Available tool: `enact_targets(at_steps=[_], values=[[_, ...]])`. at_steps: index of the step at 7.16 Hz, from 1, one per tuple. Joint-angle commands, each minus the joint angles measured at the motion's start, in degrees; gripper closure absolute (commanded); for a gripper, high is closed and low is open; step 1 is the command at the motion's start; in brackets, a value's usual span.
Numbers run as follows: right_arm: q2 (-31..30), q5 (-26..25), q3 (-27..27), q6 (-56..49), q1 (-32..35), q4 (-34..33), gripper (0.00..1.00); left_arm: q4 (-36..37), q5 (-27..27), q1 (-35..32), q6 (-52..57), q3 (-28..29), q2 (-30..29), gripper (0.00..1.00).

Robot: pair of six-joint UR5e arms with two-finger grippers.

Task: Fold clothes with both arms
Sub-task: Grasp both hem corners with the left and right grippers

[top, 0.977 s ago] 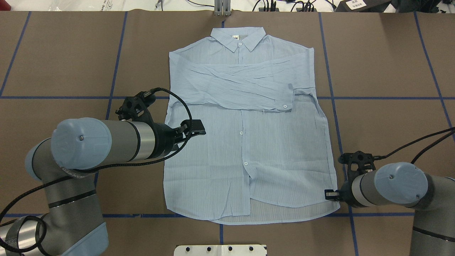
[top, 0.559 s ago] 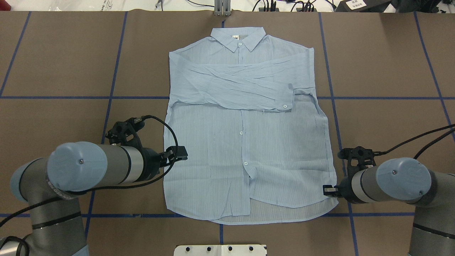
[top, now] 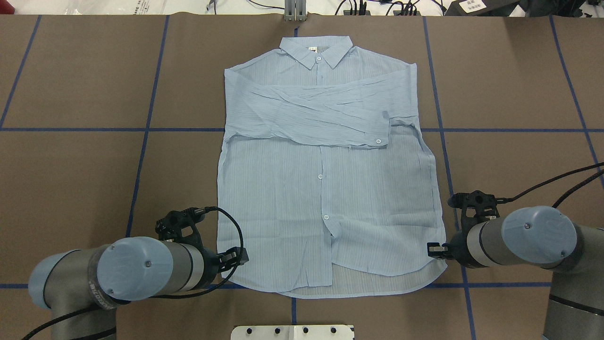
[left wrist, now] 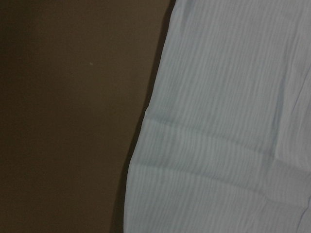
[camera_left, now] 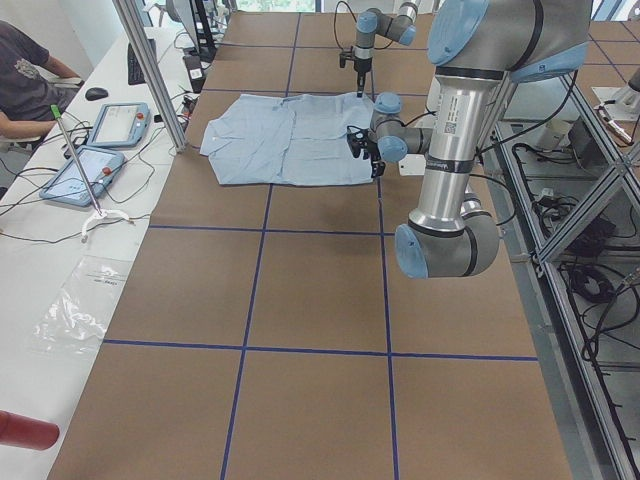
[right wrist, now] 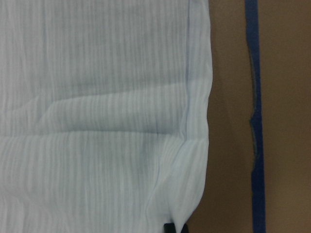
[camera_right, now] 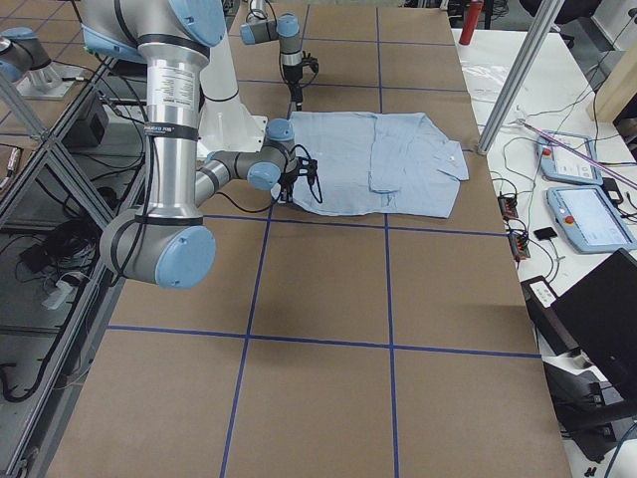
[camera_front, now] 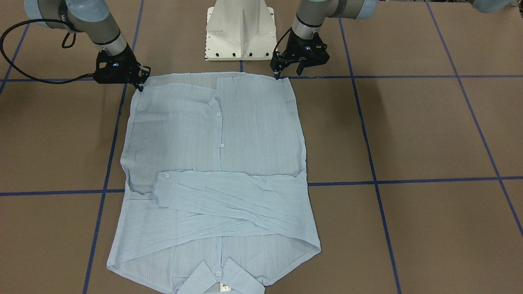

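I am going to lift the corners, and then the hem's middle (camera_front: 216, 81) will sag and part, because the placket lies open (camera_front: 215, 99) past its last button.
The light-blue striped shirt (top: 330, 198) lies flat and face up on the brown table, collar far from me, with both sleeves folded across the chest. It also shows in the front view (camera_front: 245, 134). My left gripper (top: 239, 257) hangs low over the hem's left corner, jaws open and empty in the front view (camera_front: 287, 72). Its wrist view shows only the shirt's edge (left wrist: 223, 121). My right gripper (top: 434, 249) is at the hem's right corner (camera_front: 140, 86), shut on the shirt's edge. Both fingertips (right wrist: 168, 227) pinch the cloth (right wrist: 97, 97).
The white pedestal base (camera_front: 241, 28) stands just behind the hem. Blue tape lines (top: 146, 130) cross the brown table cover. Tablets (camera_left: 115, 125) and a seated person (camera_left: 30, 75) are at the far side bench.
My left arm has drawn back toward me along the shirt's left edge, from mid-body to the hem corner. My right gripper shifted slightly and the hem's right corner moved a little with it.
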Motion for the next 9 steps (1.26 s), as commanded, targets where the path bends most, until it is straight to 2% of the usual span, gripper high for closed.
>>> enact_targets(at_steps=[1, 3, 6, 9], values=[[-0.05, 0.00, -0.20, 0.00, 0.17, 0.01, 1.00, 0.23, 0.17, 0.85, 0.05, 4.04, -2.27, 0.22], [-0.05, 0.09, -0.21, -0.09, 0.25, 0.01, 1.00, 0.31, 0.26, 0.85, 0.05, 4.68, -2.73, 0.34], [-0.05, 0.17, -0.20, -0.09, 0.43, 0.01, 1.00, 4.16, 0.44, 0.68, 0.05, 4.07, -2.55, 0.46], [-0.05, 0.18, -0.12, 0.00, 0.52, 0.01, 1.00, 4.80, 0.53, 0.85, 0.05, 4.15, -2.64, 0.60]])
